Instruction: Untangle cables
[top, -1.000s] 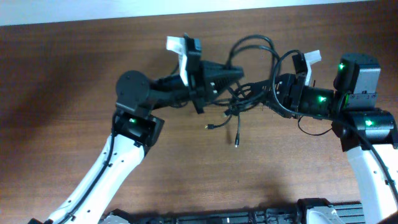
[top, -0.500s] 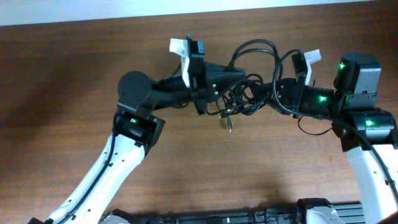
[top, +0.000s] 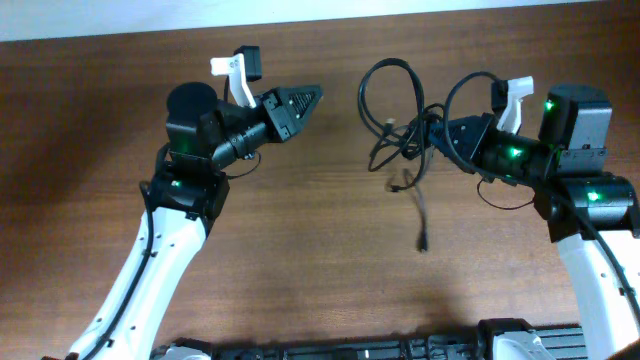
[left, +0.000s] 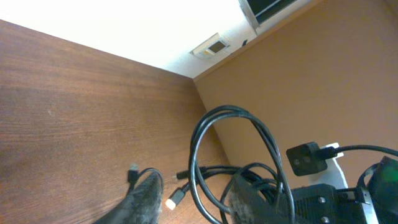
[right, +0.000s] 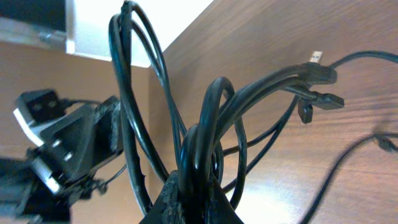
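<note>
My right gripper is pinching several strands of cable together (right: 208, 140), and the loops hang tangled beside it. It should hold the bundle steady while my left gripper takes hold where the loops cross (top: 409, 142).
The cables (top: 398, 130) are thin black cords bunched together right of the table's middle, with one loop (top: 385, 75) reaching towards the far edge. One loose end trails forward to a plug (top: 423, 245). My right gripper (top: 438, 130) is shut on the bundle's right side; the right wrist view shows several strands (right: 211, 130) pinched in that gripper (right: 199, 202). My left gripper (top: 312, 100) hovers well to the left of the cables, open and holding nothing. In the left wrist view its fingers (left: 146, 199) frame the distant loop (left: 227, 110) and a white-tipped plug (left: 177, 197).
Everything lies on a brown wooden table (top: 300, 260) whose far edge meets a white wall (top: 300, 12). Both arms reach in from the near side. The left arm's body (top: 190, 170) stands at the left, the right arm's body (top: 575, 150) at the right.
My left gripper let go of the bundle and drew back to the left. My right gripper shut on the cables and pulled them right, and one cable end now trails further forward.
</note>
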